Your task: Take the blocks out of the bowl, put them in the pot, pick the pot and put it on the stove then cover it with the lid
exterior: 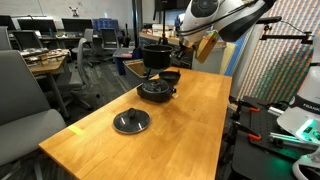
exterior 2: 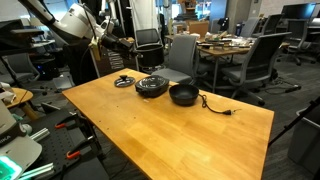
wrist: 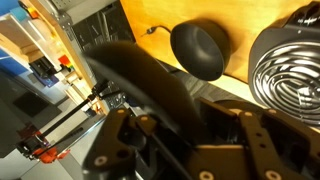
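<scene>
Next, I move the pot (exterior: 157, 56) back over the stove's coil (exterior 2: 152, 84) with my gripper before I lower it, because the pot is hanging high and off toward the lid's side of the stove.
My gripper (exterior: 186, 47) is shut on the black pot (exterior: 155, 55) and holds it in the air above the far end of the table, over and behind the stove. In the wrist view the pot (wrist: 140, 75) fills the space between my gripper's fingers (wrist: 198, 125). The black stove (exterior: 155, 91) sits on the table and shows its coil in the wrist view (wrist: 290, 65). The dark bowl (exterior: 171, 76) stands right beside it and looks empty in the wrist view (wrist: 200, 48). The grey lid (exterior: 131, 122) lies flat, nearer the table's front. No blocks are visible.
The wooden table (exterior: 190, 130) has open surface around the lid. A cord (exterior 2: 215, 106) runs from the stove (exterior 2: 152, 87) past the bowl (exterior 2: 184, 95). Office chairs (exterior 2: 180, 55) stand behind the table. Equipment with green lights (exterior: 290, 125) sits beside it.
</scene>
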You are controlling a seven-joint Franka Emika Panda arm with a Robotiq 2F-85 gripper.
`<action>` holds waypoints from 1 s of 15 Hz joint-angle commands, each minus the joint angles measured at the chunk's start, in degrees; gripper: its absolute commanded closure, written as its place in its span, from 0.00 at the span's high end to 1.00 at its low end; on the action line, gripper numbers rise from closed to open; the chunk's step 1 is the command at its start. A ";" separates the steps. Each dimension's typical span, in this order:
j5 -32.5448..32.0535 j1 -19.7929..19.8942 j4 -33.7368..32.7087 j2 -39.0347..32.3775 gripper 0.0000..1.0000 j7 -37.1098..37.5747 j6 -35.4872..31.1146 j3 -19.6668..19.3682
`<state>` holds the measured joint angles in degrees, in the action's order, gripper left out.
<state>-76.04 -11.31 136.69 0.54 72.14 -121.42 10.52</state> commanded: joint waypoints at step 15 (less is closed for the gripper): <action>-18.67 4.14 -4.71 -6.76 0.10 10.50 -8.57 -2.25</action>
<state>-99.33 -7.84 131.69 -10.52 90.65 -131.20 8.05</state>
